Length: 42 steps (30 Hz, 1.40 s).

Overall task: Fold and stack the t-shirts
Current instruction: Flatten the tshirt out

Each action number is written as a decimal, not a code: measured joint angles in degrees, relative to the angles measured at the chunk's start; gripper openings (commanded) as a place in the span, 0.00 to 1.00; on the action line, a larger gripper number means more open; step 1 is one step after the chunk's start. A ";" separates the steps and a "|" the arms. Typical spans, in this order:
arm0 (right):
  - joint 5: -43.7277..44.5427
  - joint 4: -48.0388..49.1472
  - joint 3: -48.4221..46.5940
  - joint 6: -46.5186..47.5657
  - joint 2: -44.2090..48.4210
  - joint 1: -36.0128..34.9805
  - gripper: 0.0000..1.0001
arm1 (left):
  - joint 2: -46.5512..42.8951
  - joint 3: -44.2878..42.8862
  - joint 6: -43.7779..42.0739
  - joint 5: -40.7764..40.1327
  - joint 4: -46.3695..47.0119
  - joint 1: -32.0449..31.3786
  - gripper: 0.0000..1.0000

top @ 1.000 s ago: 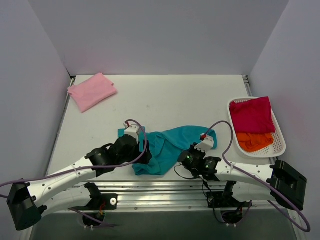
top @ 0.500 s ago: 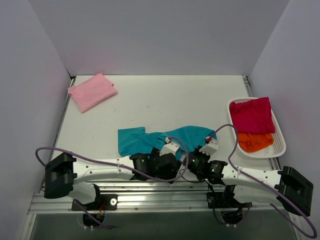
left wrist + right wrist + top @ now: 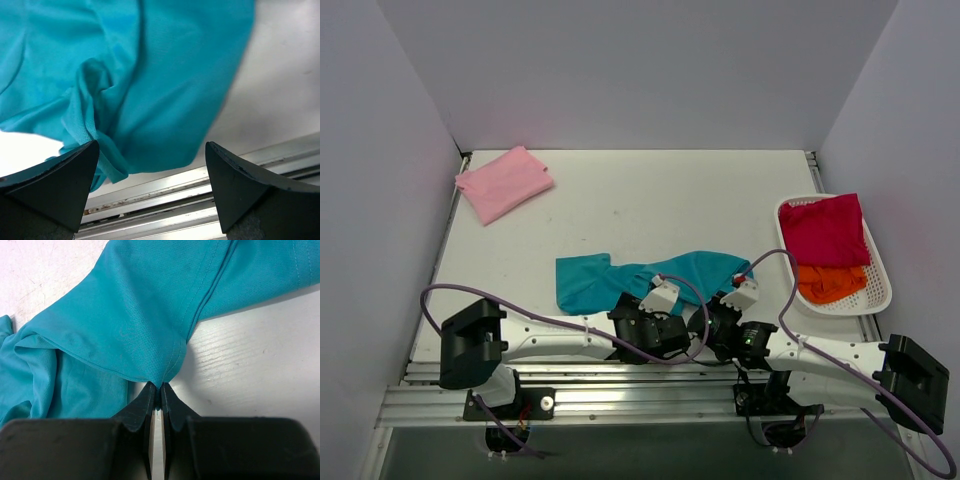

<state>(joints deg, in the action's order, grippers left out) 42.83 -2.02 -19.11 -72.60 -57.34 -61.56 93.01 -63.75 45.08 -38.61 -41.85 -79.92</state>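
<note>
The teal t-shirt's raised fold is at the edge of my left gripper's opening (image 3: 102,141), so I should back that gripper off the front bar and pinch that fold (image 3: 112,167).
The teal t-shirt (image 3: 620,280) lies crumpled near the table's front edge. It fills the left wrist view (image 3: 150,75) and the right wrist view (image 3: 135,315). My right gripper (image 3: 159,389) is shut on a hem fold of the teal shirt, low over the table. My left gripper (image 3: 152,170) is open and empty, just over the shirt's near edge and the front rail. A folded light pink t-shirt (image 3: 503,181) lies at the back left. A magenta t-shirt (image 3: 825,230) and an orange t-shirt (image 3: 828,280) lie in the basket.
A white mesh basket (image 3: 880,295) stands at the right edge. The aluminium front rail (image 3: 200,200) runs just under my left gripper. Grey walls close the table on three sides.
My left arm has swung right from the shirt's left part to its near middle edge, close to the right gripper. The teal shirt now is less hidden by the arm on the left.
</note>
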 measured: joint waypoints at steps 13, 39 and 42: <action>-0.02 0.00 0.00 0.02 -0.11 0.00 0.00 | -1.25 -0.87 7.34 -6.78 -8.92 -2.45 0.98; -0.22 -0.02 0.02 0.44 -0.83 0.37 0.00 | 5.01 -2.60 10.43 -10.19 -9.75 -1.22 0.98; -0.22 -0.02 0.02 0.46 -1.05 0.35 0.00 | 4.85 -1.40 10.25 -10.08 -8.46 0.39 1.00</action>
<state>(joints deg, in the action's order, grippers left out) 42.61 -2.04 -19.09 -72.14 -58.39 -61.21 97.86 -65.14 55.33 -48.69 -50.30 -79.53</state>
